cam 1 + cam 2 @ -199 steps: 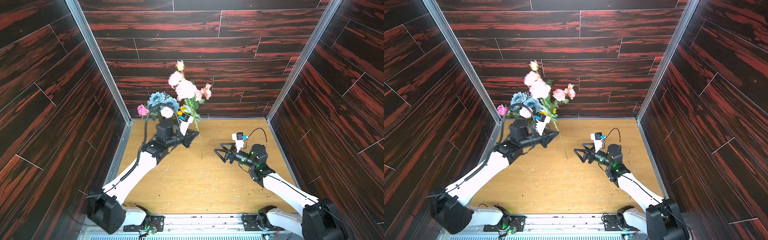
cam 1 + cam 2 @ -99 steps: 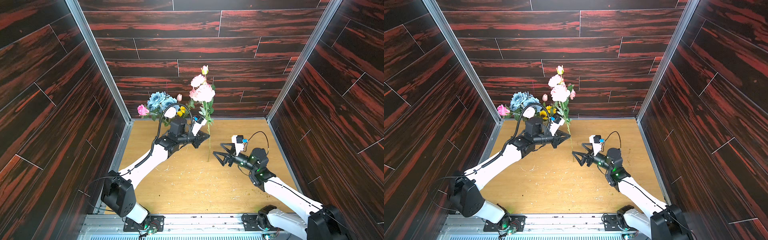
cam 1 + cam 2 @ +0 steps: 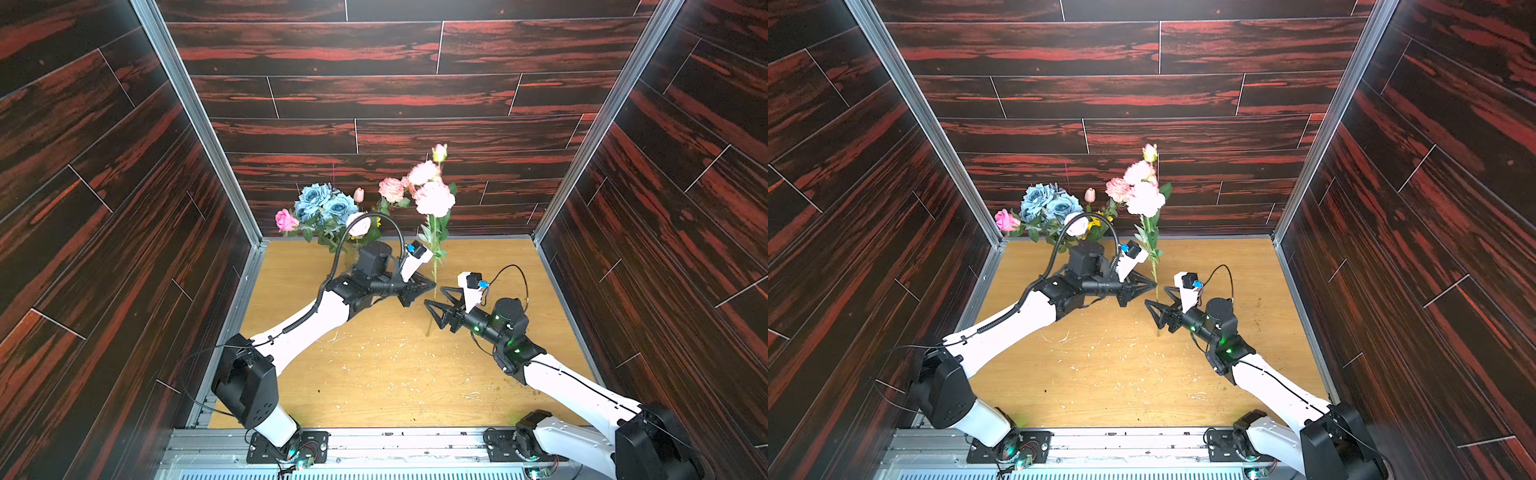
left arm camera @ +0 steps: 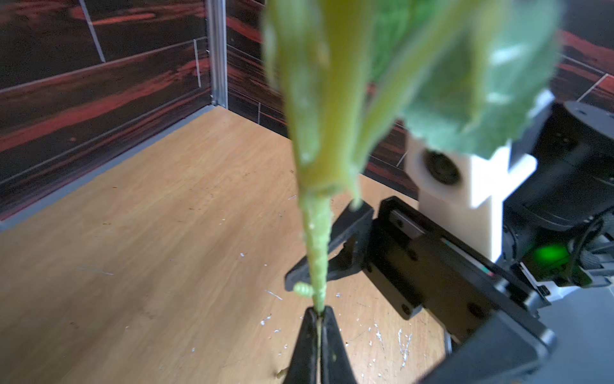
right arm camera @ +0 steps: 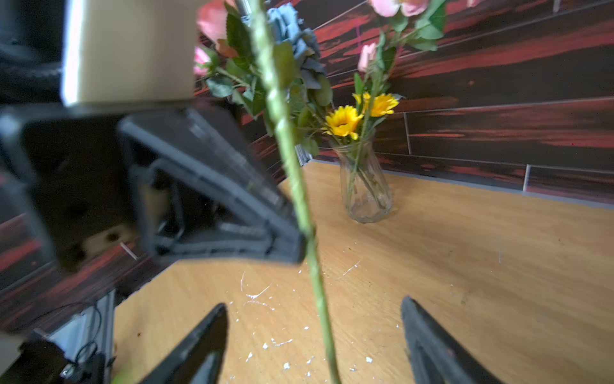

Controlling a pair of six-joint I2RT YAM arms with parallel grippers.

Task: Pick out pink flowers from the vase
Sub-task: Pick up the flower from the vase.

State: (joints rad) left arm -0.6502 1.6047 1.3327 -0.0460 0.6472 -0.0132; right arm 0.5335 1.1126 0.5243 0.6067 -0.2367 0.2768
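I should take the lower stem (image 5: 319, 288) with my right gripper and put the spray aside, because my left gripper, which is closer to the vase, is full with the pale-pink flower spray (image 3: 433, 197).
My left gripper (image 3: 434, 284) (image 3: 1155, 284) (image 4: 319, 311) is shut on the thin green stem (image 4: 317, 252) of a pale-pink ruffled flower spray (image 3: 434, 198) (image 3: 1145, 198). The spray stands upright above mid-table. My right gripper (image 3: 434, 297) (image 3: 1155, 296) (image 5: 315, 304) is open just below it. The lower stem (image 5: 292, 159) hangs between its fingers without touching either. The clear glass vase (image 5: 365, 196) stands at the back. It holds blue roses (image 3: 324, 201), a pink tulip bud (image 3: 358, 194), a pink rose (image 3: 286, 219) and yellow sunflowers (image 5: 344, 121). In both top views my left arm hides most of the vase.
The wooden table (image 3: 374, 374) is speckled with small white flecks. Dark panelled walls (image 3: 395, 104) close it in at the back and on both sides. A metal rail (image 3: 374, 440) runs along the front edge by the arm bases.
My left arm has carried the pink spray rightward from the vase to the right gripper. The right gripper now straddles the lower stem and its fingers have drawn in slightly.
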